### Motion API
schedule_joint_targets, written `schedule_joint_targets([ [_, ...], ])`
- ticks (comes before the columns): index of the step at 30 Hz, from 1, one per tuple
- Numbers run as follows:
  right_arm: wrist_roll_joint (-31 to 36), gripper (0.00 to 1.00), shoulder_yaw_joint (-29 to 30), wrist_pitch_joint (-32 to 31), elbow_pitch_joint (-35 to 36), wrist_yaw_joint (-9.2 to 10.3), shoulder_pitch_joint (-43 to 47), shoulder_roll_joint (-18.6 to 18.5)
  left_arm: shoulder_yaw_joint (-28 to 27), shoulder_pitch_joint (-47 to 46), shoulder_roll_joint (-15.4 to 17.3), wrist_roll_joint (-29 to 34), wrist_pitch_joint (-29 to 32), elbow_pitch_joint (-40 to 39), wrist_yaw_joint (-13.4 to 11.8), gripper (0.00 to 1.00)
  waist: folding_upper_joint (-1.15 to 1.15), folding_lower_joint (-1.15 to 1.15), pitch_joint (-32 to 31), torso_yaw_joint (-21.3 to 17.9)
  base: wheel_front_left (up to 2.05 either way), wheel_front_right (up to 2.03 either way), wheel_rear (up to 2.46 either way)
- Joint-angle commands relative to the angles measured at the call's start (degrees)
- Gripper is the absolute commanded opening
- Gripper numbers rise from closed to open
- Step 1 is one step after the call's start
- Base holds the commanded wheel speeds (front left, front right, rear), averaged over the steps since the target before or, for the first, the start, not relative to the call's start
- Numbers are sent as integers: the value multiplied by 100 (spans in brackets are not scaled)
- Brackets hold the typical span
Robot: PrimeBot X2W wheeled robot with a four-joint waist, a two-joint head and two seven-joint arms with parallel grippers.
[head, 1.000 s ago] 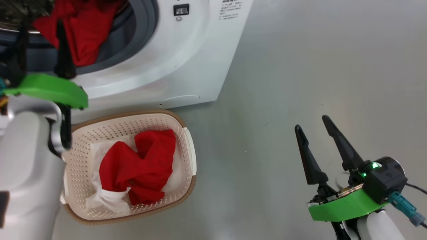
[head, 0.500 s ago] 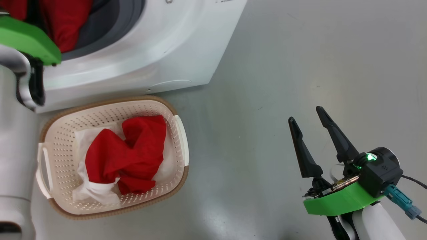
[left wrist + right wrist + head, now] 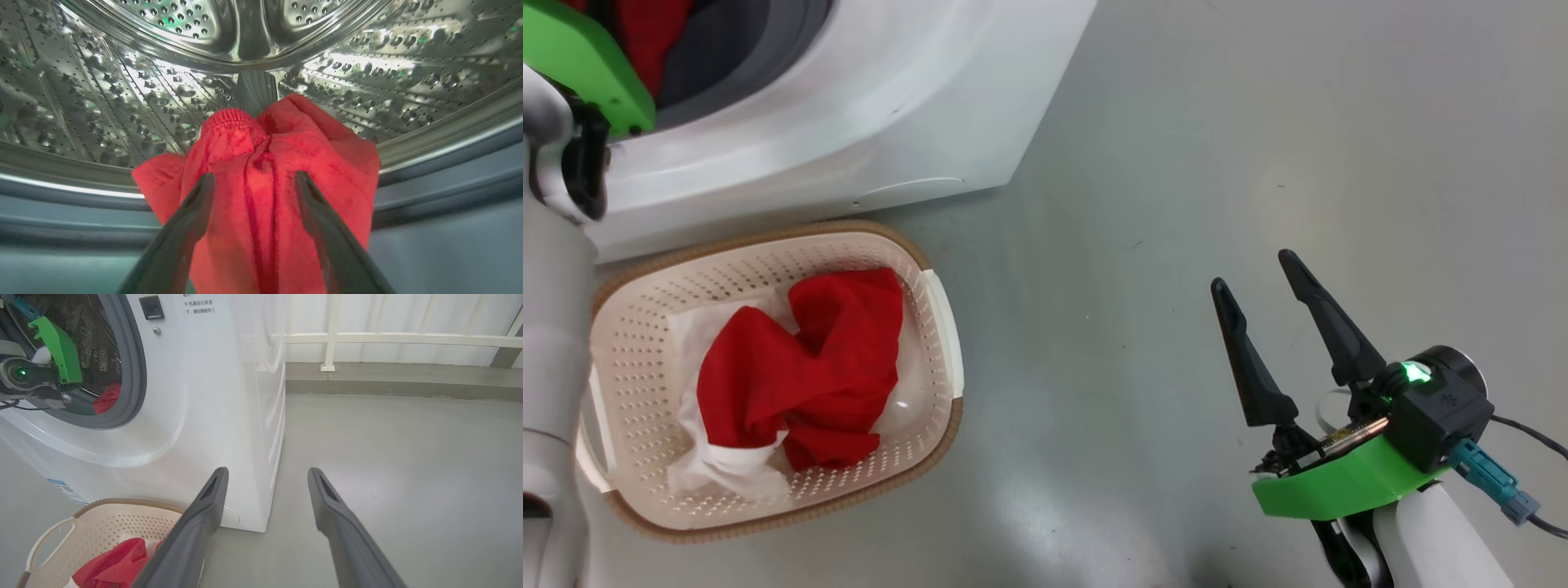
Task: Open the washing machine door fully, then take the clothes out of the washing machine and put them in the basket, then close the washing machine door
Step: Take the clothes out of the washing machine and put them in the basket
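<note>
My gripper will leave the drum empty when it pulls the cloth out, because steel (image 3: 139, 105) shows behind and beside the red cloth (image 3: 262, 193) over the grey rubber ring.
The washing machine (image 3: 866, 106) stands at the upper left, and its door is out of view. My left gripper (image 3: 254, 174) reaches into the steel drum (image 3: 102, 102), open, one finger on either side of a red cloth (image 3: 327, 163) that hangs over the grey rubber ring. The same cloth (image 3: 107, 401) shows beside my left arm's green wrist mount (image 3: 57, 347). The basket (image 3: 629, 343) sits on the floor before the machine and holds a red cloth (image 3: 792, 367) on a white cloth (image 3: 735, 469). My right gripper (image 3: 1251, 269) hovers open and empty over the floor.
Grey floor (image 3: 1258, 122) stretches to the right of the machine. A raised ledge with a white railing (image 3: 388, 339) runs along the far wall. My pale left forearm (image 3: 551, 343) overlaps the basket's left side.
The head camera has tilted, so the whole picture slid up and left. My left gripper has gone further into the drum opening toward the red cloth. The right gripper has stayed put.
</note>
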State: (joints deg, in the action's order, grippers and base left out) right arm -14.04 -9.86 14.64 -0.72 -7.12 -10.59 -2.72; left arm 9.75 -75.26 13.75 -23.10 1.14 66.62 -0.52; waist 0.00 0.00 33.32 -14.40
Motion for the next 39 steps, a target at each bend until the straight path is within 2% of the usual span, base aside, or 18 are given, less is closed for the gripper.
schedule_joint_targets([
  [1,-1,100,-123,36,116,-36,-38,-16,-2,-125,263,37,126,2,-40,100,0,0,29,-45,0,0,0],
  [5,-36,100,-164,36,100,-36,-69,-16,139,-227,317,128,398,227,-52,100,0,0,53,-105,0,0,0],
  [14,-132,100,-220,36,91,-36,-97,-16,406,-326,424,341,590,426,-218,100,0,0,104,-154,0,0,0],
  [20,-161,100,-205,36,94,-36,-128,-16,430,-321,412,282,680,502,-176,100,0,0,140,-129,0,0,0],
  [21,-158,100,-198,36,95,-36,-133,-16,429,-318,399,265,669,506,-158,90,0,0,145,-117,0,0,0],
  [23,-156,100,-187,36,95,-36,-142,-16,427,-309,379,233,634,514,-128,36,0,0,151,-93,0,0,0],
  [24,-157,100,-186,36,94,-36,-147,-16,425,-301,371,217,617,519,-112,15,0,0,152,-81,0,0,0],
  [25,-155,100,-187,36,92,-36,-151,-16,425,-287,361,201,604,524,-92,0,0,0,150,-70,0,0,0],
  [39,-147,100,-194,36,35,-36,-149,-16,499,-164,273,107,-280,346,130,0,0,0,69,106,0,0,0],
])
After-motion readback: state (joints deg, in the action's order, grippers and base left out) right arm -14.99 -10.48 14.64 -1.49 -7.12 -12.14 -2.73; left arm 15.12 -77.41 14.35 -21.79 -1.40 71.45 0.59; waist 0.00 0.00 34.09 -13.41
